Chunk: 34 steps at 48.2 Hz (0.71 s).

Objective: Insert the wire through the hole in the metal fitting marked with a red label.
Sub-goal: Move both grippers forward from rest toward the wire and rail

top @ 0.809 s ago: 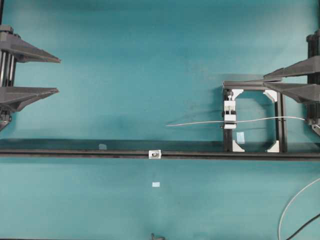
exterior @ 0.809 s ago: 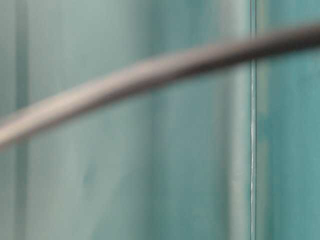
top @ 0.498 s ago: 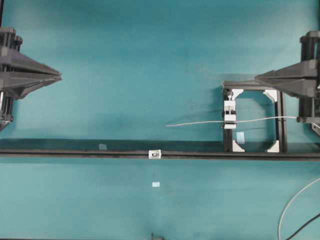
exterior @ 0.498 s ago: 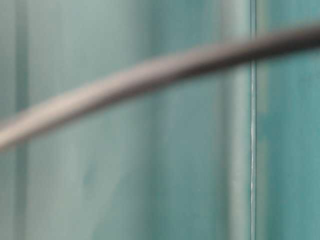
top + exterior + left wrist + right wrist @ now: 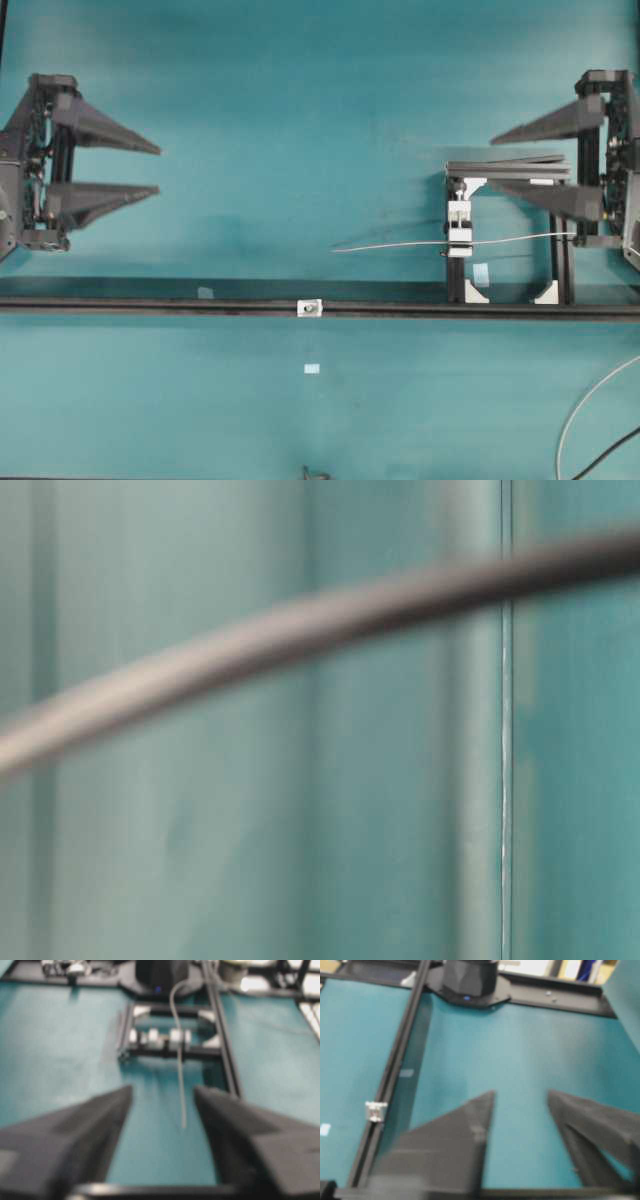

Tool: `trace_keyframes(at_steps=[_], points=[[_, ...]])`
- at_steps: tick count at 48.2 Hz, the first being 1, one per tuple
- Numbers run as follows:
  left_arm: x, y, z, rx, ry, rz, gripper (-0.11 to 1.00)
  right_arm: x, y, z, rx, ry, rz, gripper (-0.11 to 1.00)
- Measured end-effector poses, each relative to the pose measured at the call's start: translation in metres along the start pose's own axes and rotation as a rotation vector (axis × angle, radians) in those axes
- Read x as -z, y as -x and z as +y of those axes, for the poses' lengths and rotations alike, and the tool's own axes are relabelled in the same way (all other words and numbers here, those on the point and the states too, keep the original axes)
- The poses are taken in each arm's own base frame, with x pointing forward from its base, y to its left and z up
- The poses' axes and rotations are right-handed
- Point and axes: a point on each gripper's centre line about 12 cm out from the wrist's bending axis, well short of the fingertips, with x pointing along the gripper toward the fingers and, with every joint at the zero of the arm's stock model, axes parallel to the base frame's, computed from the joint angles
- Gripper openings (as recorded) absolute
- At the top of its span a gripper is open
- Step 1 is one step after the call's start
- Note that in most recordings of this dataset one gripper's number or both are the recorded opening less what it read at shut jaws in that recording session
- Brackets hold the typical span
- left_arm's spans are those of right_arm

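Observation:
My gripper will carry the wire, and I expect the wire's loose end (image 5: 336,251) to stay straight, since it reaches out nearly straight (image 5: 395,246) past the white clamp block.
The thin silver wire (image 5: 400,245) lies nearly level right of centre, held in a white clamp block (image 5: 459,230) and untouched by either gripper. Its free end points left. The metal fitting (image 5: 310,308), a tiny silvery square, sits on the black rail with its dark hole (image 5: 313,310) showing; no red label shows. My left gripper (image 5: 158,170) is open at the far left, well away from the wire. My right gripper (image 5: 492,162) is open above the clamp frame's top bar. The left wrist view looks along the wire (image 5: 181,1080) between open fingers (image 5: 105,1110). The right wrist view shows the fitting (image 5: 376,1110).
A long black rail (image 5: 150,308) crosses the table. The clamp sits on the left bar of a black square frame (image 5: 555,250). Pale tape squares (image 5: 312,369) lie on the mat. A white cable (image 5: 590,405) and a black cable (image 5: 610,455) curve at the bottom right. A blurred cable (image 5: 300,630) fills the table-level view.
Both arms have come further in toward the middle. Their fingers, which looked stacked together half a second ago, now show spread apart. The wire and fitting have not moved.

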Motion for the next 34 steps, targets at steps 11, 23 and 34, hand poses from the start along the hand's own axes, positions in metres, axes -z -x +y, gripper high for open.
trace_keyframes(at_steps=[11, 23, 34], points=[[0.009, -0.002, 0.000, -0.002, -0.002, 0.026, 0.72, 0.002, 0.000, 0.000, 0.002, -0.043, 0.012, 0.71], [0.033, -0.016, 0.001, -0.005, -0.014, 0.116, 0.71, 0.018, -0.010, -0.001, 0.009, -0.066, 0.099, 0.70], [0.054, -0.031, 0.002, -0.008, -0.046, 0.159, 0.65, 0.040, -0.027, -0.002, 0.020, -0.101, 0.206, 0.68]])
